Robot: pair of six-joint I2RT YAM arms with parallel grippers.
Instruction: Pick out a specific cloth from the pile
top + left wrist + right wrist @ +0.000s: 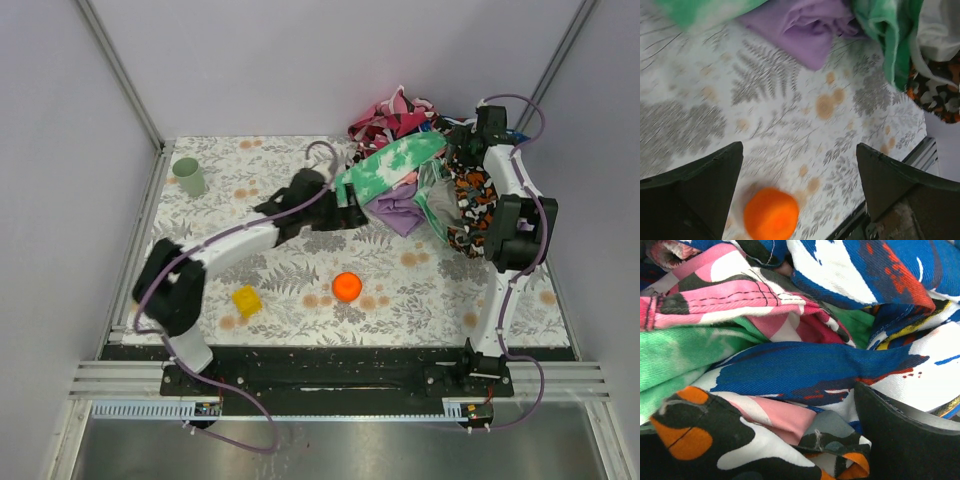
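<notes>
The lilac corner [406, 228] sticks out from the green-and-white cloth, so I should keep my left gripper moving toward the lilac cloth [396, 206] until its fingers straddle a fold.
The lilac cloth [402, 213] lies bunched at the near left foot of the pile [440, 170], partly under a green-and-white cloth [392, 166]. My left gripper [353, 203] hovers just left of it. In the left wrist view the lilac cloth [810, 30] sits ahead of the left gripper [797, 167], whose jaws stand wide open with nothing between them. My right gripper [463, 140] is pushed into the pile's far right side. In the right wrist view one finger [905, 440] shows at the right, and black-orange cloth [715, 450] hides the other.
An orange ball [347, 286] lies on the patterned table in front of the pile and shows blurred in the left wrist view [771, 214]. A yellow block [247, 301] sits near the front left and a green cup [187, 176] at the back left. Walls close three sides.
</notes>
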